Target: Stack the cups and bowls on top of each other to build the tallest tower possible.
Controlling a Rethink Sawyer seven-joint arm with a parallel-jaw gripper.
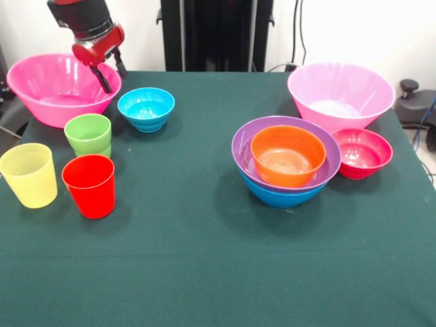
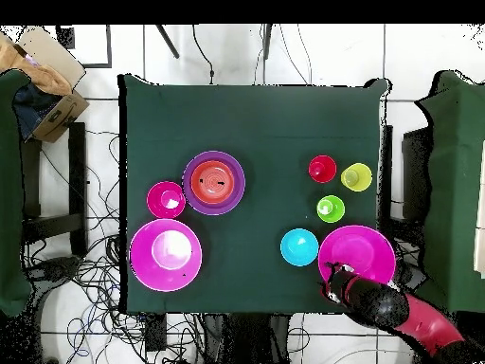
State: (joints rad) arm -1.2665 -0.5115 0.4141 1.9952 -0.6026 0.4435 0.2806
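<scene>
My gripper will make the big pink bowl [image 1: 65, 90] by the green cup tip and hang at a slant when I lift it, because my fingers straddle only the edge [image 1: 113, 77] of the bowl's rim.
My gripper [image 1: 112, 73] hangs at the back right rim of the left big pink bowl [image 1: 58, 88], fingers apart, one inside the rim and one outside. The bowl rests on the table. In the overhead view the gripper [image 2: 337, 281] is at the pink bowl's [image 2: 360, 251] edge nearest the robot. The small cyan bowl [image 1: 146, 107] stands just beside it. The green cup [image 1: 88, 134], yellow cup [image 1: 28, 174] and red cup [image 1: 89, 185] stand upright in front. The tower is the orange bowl [image 1: 288, 155] in the purple bowl [image 1: 242, 139] in the blue bowl [image 1: 279, 197].
The second big pink bowl [image 1: 340, 95] stands at the back right, with the small crimson bowl [image 1: 362, 152] in front of it, next to the tower. The green table cloth [image 1: 204, 272] covers the table. Cables and chairs surround the table in the overhead view.
</scene>
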